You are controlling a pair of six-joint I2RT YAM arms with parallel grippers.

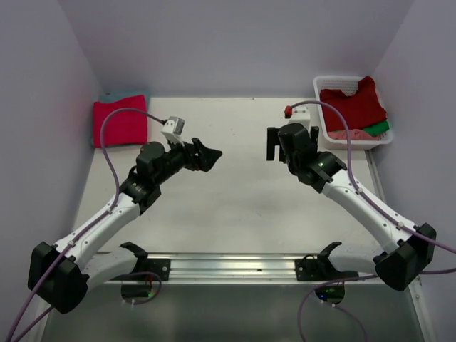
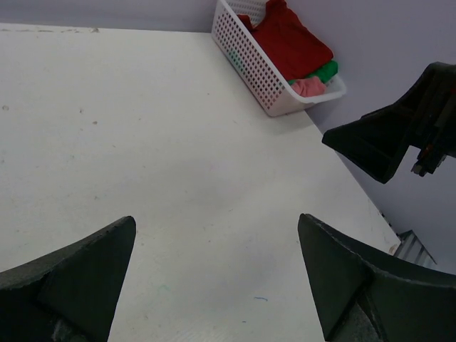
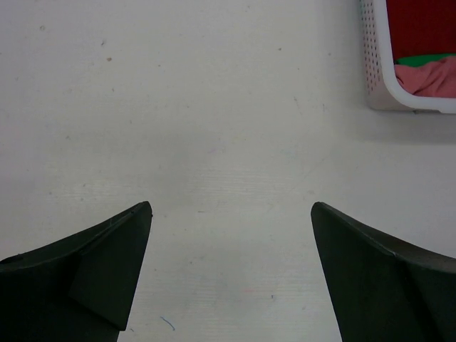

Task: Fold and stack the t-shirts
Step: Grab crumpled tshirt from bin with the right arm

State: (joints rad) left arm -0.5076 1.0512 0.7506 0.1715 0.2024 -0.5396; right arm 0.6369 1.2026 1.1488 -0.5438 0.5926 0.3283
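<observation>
The dark red t-shirt [image 1: 362, 103] is above the green and salmon-pink cloth, so my right gripper should go, open, into the basket next and close on its top cloth [image 1: 345, 107].
A folded magenta-pink t-shirt [image 1: 120, 122] lies at the table's back left, with a teal one [image 1: 122, 95] showing under its far edge. A dark red t-shirt [image 1: 353, 105] tops the white lattice basket [image 1: 340, 79] at the back right, with green [image 1: 381, 128] and salmon-pink [image 1: 349, 134] cloth beneath it. My left gripper [image 1: 206, 155] [image 2: 216, 228] hovers open over bare table left of centre. My right gripper [image 1: 291, 146] [image 3: 231, 210] is open too, just left of the basket [image 3: 377, 71]. Nothing sits between either pair of fingers.
Grey walls close the table at the back and both sides. A small white camera with a red plug [image 1: 296, 110] sits on my right wrist. A metal rail [image 1: 228, 265] runs along the near edge between the arm bases.
</observation>
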